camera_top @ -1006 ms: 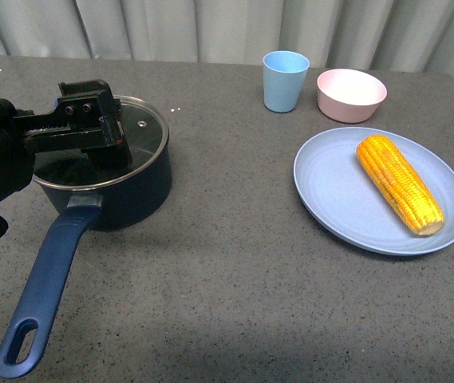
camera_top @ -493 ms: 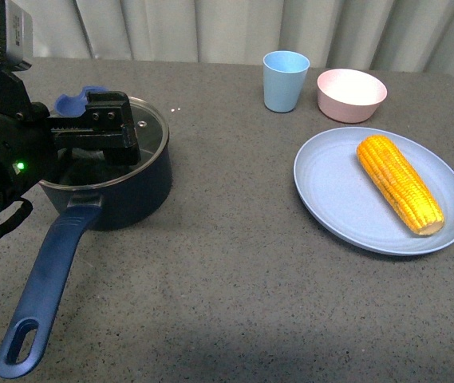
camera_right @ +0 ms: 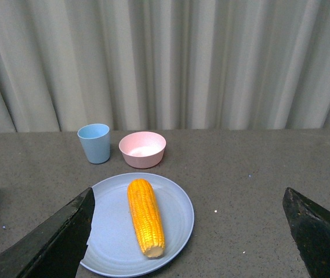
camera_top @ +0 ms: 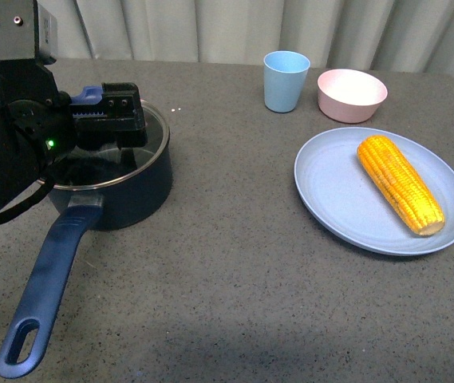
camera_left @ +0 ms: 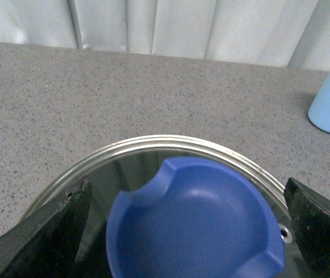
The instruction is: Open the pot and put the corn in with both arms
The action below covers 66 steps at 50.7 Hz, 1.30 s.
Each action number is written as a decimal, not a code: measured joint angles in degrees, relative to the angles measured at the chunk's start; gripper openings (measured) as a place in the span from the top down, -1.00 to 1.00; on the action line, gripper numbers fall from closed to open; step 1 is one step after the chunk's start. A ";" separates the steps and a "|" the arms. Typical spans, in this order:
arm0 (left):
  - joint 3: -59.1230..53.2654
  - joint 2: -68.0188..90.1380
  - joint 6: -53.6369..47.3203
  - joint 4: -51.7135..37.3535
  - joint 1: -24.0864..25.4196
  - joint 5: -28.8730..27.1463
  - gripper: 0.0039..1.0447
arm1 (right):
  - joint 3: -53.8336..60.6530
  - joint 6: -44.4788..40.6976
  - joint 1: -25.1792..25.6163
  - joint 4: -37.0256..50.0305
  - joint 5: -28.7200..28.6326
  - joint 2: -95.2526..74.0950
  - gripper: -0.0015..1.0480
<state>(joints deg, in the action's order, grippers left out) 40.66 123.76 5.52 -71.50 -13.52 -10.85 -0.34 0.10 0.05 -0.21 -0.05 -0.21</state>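
Observation:
The glass lid (camera_top: 101,164) lets only plain dark show through, so I should expect to find an empty pot (camera_top: 135,199) when I raise the lid.
The dark navy pot (camera_top: 123,191) stands at the left with its long blue handle (camera_top: 47,291) pointing to the front. Its glass lid (camera_top: 151,132) is on, with the blue knob (camera_left: 193,226) at its middle. My left gripper (camera_top: 103,120) is open and sits over the lid, one finger on each side of the knob (camera_top: 88,94), not touching it. The yellow corn (camera_top: 400,183) lies on a blue plate (camera_top: 330,191) at the right; it also shows in the right wrist view (camera_right: 145,216). My right gripper (camera_right: 188,231) is open, well back from the plate (camera_right: 109,231); it is out of the front view.
A light blue cup (camera_top: 285,80) and a pink bowl (camera_top: 351,95) stand at the back, behind the plate. Both show in the right wrist view, the cup (camera_right: 94,143) and the bowl (camera_right: 143,149). A grey curtain hangs behind the grey table.
My left arm has risen and moved toward the back of the lid. The blue knob has come into view between the fingers. The pot, lid and corn have not moved.

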 joint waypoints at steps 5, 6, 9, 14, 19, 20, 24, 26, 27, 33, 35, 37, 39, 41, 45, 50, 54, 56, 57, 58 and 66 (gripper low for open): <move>1.66 0.13 -0.09 0.98 0.63 0.17 -0.70 | 0.00 0.00 0.00 0.00 0.00 0.00 -0.82; 1.75 0.13 -0.11 0.98 0.66 0.28 -0.63 | 0.00 0.02 0.00 0.00 0.00 0.00 -0.82; 1.88 0.13 -0.11 1.03 0.70 0.50 -0.43 | 0.00 0.02 0.00 0.00 0.00 0.00 -0.82; 1.92 0.13 -0.11 1.05 0.59 0.44 -0.20 | 0.00 0.00 0.00 0.00 0.00 0.00 -0.82; 1.92 0.13 -0.13 1.07 0.61 0.42 -0.19 | 0.00 0.02 0.00 0.00 0.00 0.00 -0.82; 1.92 0.13 -0.13 1.07 0.61 0.42 -0.19 | 0.00 0.02 0.00 0.00 0.00 0.00 -0.82; 1.90 -0.20 -0.13 1.20 0.59 0.46 -0.19 | 0.00 0.00 0.00 0.00 0.00 0.00 -0.82; 1.84 -0.55 -0.13 1.53 0.59 0.46 -0.19 | 0.00 0.00 0.00 0.00 0.00 0.00 -0.82; 1.77 -0.81 -0.11 1.81 0.59 0.48 -0.19 | 0.00 0.00 0.00 0.00 0.00 0.00 -0.82; 1.38 -3.45 0.28 3.30 0.59 0.46 -0.18 | 0.00 0.00 0.00 0.00 0.00 0.00 -0.82; 1.36 -5.40 0.59 4.28 0.66 0.44 -0.18 | 0.00 0.02 0.00 0.00 0.00 0.00 -0.82; 1.38 -7.50 0.61 5.05 0.79 0.28 -0.18 | 0.00 0.02 0.00 0.00 0.00 0.00 -0.82; 1.42 -9.16 0.87 5.95 1.11 0.35 -0.18 | 0.00 0.00 0.00 0.00 0.00 0.00 -0.82; 1.62 -10.43 1.18 6.99 1.62 0.59 -0.18 | 0.00 0.02 0.00 0.00 0.00 0.00 -0.82; 2.36 -11.08 1.25 7.41 3.19 1.18 -0.18 | 0.00 0.00 0.00 0.00 0.00 0.00 -0.82; 4.50 -9.90 0.59 7.80 7.52 2.05 -0.18 | 0.00 0.00 0.00 0.00 0.00 0.00 -0.82; 6.80 -7.65 -0.37 7.10 11.80 3.02 -0.18 | 0.00 0.00 0.00 0.00 0.00 0.00 -0.82; 7.65 -6.99 -0.35 7.65 13.20 3.39 -0.18 | 0.00 0.00 0.00 0.00 0.00 0.00 -0.82; 8.22 -6.49 -0.37 7.85 14.14 3.41 -0.18 | 0.00 0.02 0.00 0.00 0.00 0.00 -0.82; 8.48 -6.23 -0.37 7.91 14.58 3.43 -0.18 | 0.00 0.00 0.00 0.00 0.00 0.00 -0.82; 11.63 -2.43 0.55 10.08 20.17 1.95 -0.18 | 0.00 0.02 0.00 0.00 0.00 0.00 -0.82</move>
<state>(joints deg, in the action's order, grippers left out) 52.29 121.34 6.07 -61.43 6.66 -8.91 -0.34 0.12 0.05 -0.21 -0.05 -0.21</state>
